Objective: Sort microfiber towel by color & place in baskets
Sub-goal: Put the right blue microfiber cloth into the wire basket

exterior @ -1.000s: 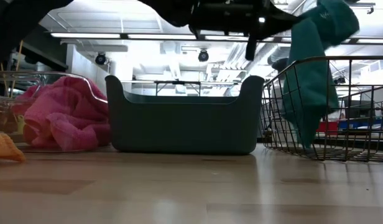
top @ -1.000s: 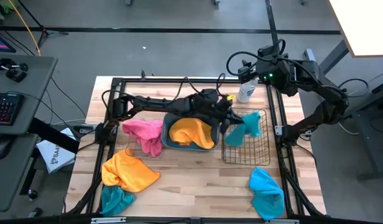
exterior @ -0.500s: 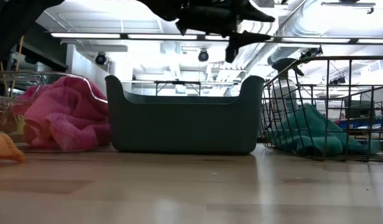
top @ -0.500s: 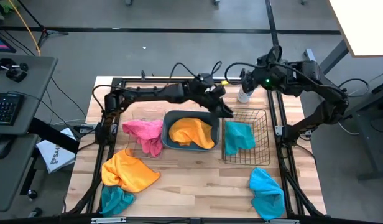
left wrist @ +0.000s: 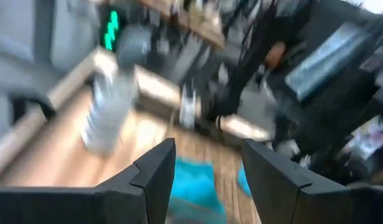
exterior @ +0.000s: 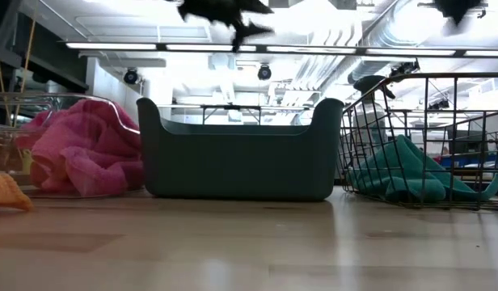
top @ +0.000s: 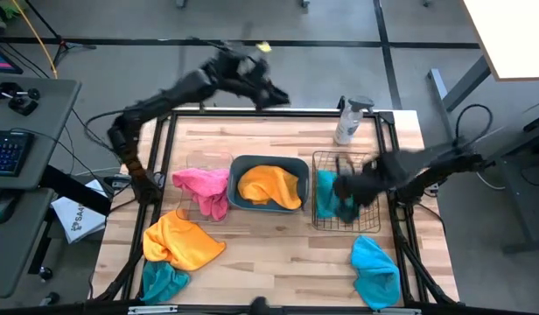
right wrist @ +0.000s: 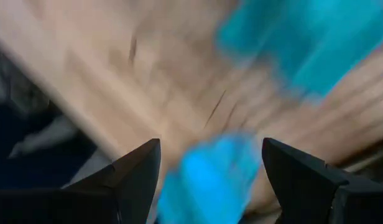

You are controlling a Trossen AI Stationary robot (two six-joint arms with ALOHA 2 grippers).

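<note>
The bright blue towel (top: 375, 275) is lying in a loose, crumpled heap (top: 371, 254), so it will fall open and hang down from my right gripper when I take it to the wire-mesh basket.
A turquoise towel (top: 325, 194) lies crumpled on the floor of the wire-mesh basket (top: 367, 160), as the low view also shows (exterior: 403, 171). An orange towel (top: 269, 185) fills the dark teal tub (top: 236, 166). A pink towel (top: 204, 189) sits in the clear box (exterior: 6, 105). My left gripper (top: 278, 95) is open, high over the table's far edge; its wrist view (left wrist: 207, 168) shows nothing between the fingers. My right gripper (top: 346, 187) is blurred above the wire basket and open (right wrist: 210, 174), with nothing in it.
Loose on the table lie an orange towel (top: 178, 241) and a teal one (top: 161, 281) at the near left, and a bright blue one (top: 375, 268) at the near right. A clear spray bottle (top: 348, 122) stands at the far edge, behind the wire basket.
My left gripper has opened and let go of the turquoise towel, which has fallen into the wire basket and lies crumpled there. The left arm has then risen and swung back toward the far edge. My right arm has swept from the far right corner down over the wire basket.
</note>
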